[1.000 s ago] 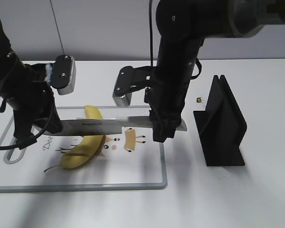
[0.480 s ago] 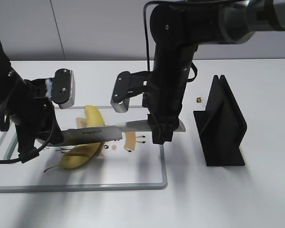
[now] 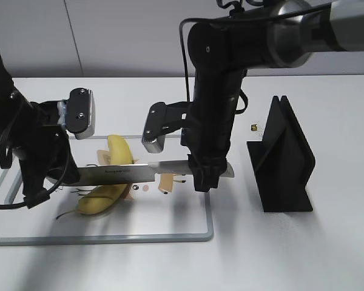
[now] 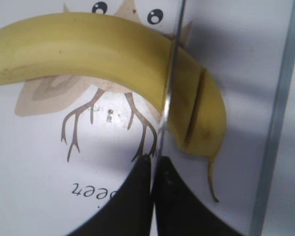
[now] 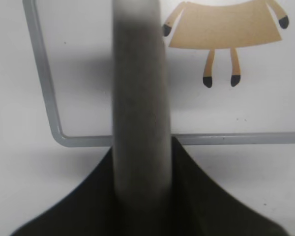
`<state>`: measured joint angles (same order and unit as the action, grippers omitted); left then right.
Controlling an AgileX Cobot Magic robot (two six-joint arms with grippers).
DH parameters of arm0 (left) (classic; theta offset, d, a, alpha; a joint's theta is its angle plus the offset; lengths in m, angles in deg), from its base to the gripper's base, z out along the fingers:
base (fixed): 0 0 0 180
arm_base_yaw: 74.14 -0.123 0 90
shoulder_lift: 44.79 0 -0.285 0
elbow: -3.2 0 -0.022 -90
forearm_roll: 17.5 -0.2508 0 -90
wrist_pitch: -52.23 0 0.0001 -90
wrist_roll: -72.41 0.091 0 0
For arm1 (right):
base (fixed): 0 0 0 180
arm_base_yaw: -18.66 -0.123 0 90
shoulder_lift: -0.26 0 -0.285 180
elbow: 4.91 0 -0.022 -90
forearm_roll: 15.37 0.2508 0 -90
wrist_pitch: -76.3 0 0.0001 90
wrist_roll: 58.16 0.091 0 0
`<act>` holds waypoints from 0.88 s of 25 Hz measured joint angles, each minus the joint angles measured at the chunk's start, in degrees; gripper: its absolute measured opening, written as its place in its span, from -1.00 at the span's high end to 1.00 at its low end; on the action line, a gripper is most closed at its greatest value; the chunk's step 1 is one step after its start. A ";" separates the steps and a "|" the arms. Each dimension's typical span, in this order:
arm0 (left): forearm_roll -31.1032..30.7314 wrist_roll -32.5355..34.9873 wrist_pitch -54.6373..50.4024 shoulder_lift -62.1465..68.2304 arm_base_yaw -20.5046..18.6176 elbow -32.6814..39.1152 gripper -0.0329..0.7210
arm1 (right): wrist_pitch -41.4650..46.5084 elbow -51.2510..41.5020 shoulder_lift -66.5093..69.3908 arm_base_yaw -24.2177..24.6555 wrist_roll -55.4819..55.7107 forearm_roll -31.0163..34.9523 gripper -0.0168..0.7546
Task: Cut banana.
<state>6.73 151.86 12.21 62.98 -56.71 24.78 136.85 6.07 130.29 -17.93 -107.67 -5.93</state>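
Observation:
I can see that the knife's blade is only a little way into the yellow banana, so I should move the knife along its length and push both ends down toward the cutting board.
The yellow banana lies on the white cutting board, stem toward the front left. The knife lies across its middle, held level at both ends. My left gripper is shut on the blade's tip. My right gripper is shut on the handle. In the left wrist view the blade is pressed into the banana just ahead of my left gripper, with an earlier cut beside it toward the stem end. In the right wrist view the grey handle sits between the fingers of my right gripper.
A black knife stand stands right of the board. The board has a grey metal rim and a brown cartoon deer print. A small dark-and-yellow object lies behind the stand.
Both grippers have lowered the knife, so the blade has come down closer to the banana. The banana has stayed in place.

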 joint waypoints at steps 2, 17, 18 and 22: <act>0.00 0.00 0.00 -0.05 0.00 0.08 0.93 | -0.16 0.00 0.25 0.00 -0.07 0.00 0.50; -0.68 0.00 1.91 -3.11 0.00 0.36 0.93 | -1.15 0.27 -1.87 0.00 0.96 -0.64 0.50; -0.73 0.00 1.76 -3.91 0.00 0.36 0.93 | -1.15 0.35 -2.50 0.00 1.14 -0.78 0.49; -0.49 0.00 -0.42 -4.87 0.00 0.42 0.93 | 0.45 0.47 -3.87 -0.05 1.33 0.19 0.49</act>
<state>6.24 151.86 11.79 58.11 -56.71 25.20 137.30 6.54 126.42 -17.98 -106.34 -5.74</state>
